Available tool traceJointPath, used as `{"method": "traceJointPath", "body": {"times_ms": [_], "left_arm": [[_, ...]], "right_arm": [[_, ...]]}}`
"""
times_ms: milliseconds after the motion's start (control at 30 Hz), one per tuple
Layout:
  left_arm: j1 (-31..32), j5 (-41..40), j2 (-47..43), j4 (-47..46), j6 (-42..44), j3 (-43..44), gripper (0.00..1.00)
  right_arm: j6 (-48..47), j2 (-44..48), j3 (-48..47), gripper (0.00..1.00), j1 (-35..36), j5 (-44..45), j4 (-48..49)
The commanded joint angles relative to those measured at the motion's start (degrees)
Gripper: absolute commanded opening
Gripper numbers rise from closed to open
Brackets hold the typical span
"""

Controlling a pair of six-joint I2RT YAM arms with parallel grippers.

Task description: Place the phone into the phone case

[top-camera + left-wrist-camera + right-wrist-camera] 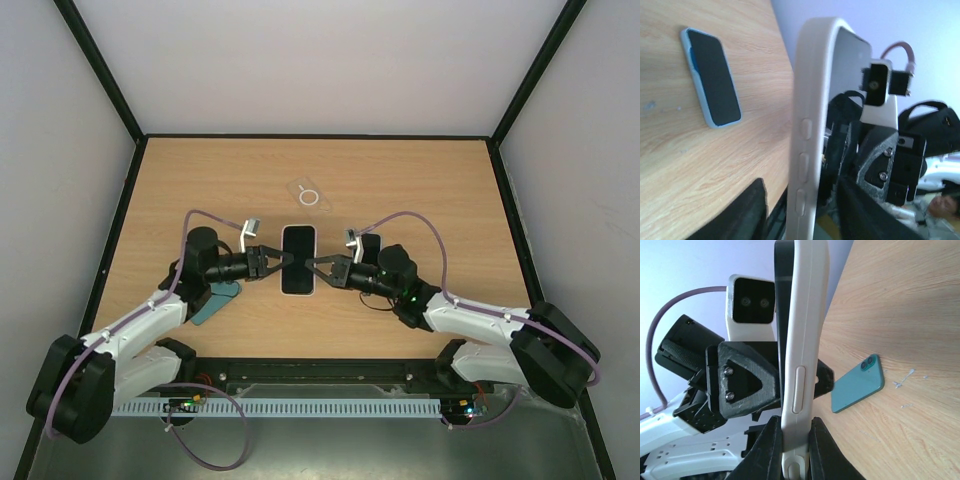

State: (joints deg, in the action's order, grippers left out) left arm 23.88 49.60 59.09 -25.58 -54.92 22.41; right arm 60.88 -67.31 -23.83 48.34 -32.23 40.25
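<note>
The dark phone sticks up above the white case's rim toward the case's far end, so the robot's right gripper should open and squeeze at the case's far corner.
A white phone case with a dark phone in it is held in the air, screen up, between my two grippers above mid table. My right gripper is shut on its right edge; in the right wrist view the fingers pinch the white case and the dark phone shows behind it. My left gripper is open around the left edge. In the left wrist view the case stands between the spread fingers with a gap on each side.
A teal phone lies face down under the left arm, also in the right wrist view. A phone in a light blue case lies by the right arm. A clear case lies further back.
</note>
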Motion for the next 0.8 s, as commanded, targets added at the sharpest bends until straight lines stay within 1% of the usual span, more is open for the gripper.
{"method": "traceJointPath", "body": {"times_ms": [0,100,200,267,400,500,567,633,700,767], "left_arm": [[0.82,4.42,-0.16,-7.86,-3.88,-1.21,0.3],[0.91,4.58,0.12,-9.53,-5.0,-1.18,0.16],[0.99,4.09,0.07,-11.08,-6.01,-1.12,0.04],[1.08,3.32,0.02,-12.18,-6.53,-1.09,0.02],[1.17,2.19,0.92,-13.52,-6.17,-0.58,0.02],[1.26,1.86,1.75,-15.34,-6.39,-0.18,0.02],[1.3,1.64,2.2,-16.83,-6.9,-0.09,0.02],[1.35,1.32,2.61,-17.4,-6.94,0.11,0.02],[1.43,1.28,3.05,-17.28,-6.44,0.56,0.02],[1.43,1.23,3.5,-16.64,-5.6,0.78,0.02]], "right_arm": [[1.63,0.99,0.49,0.08,0.0,-2.81,8.86],[1.45,1.08,0.16,0.11,0.0,-2.76,7.8],[1.48,1.88,0.37,0.2,0.0,-2.41,5.58],[1.9,2.32,1.19,0.3,0.0,-2.44,4.93],[4.44,2.14,5.16,0.5,0.16,-3.07,7.69],[5.18,1.92,6.7,0.56,0.54,-3.44,8.25],[5.62,1.8,7.11,0.57,1.16,-3.43,8.8],[6.09,1.35,7.17,0.52,1.76,-3.65,9.55],[7.14,1.07,7.39,0.44,1.93,-4.0,11.34],[8.11,1.17,7.66,0.4,1.88,-3.95,13.11]]}}
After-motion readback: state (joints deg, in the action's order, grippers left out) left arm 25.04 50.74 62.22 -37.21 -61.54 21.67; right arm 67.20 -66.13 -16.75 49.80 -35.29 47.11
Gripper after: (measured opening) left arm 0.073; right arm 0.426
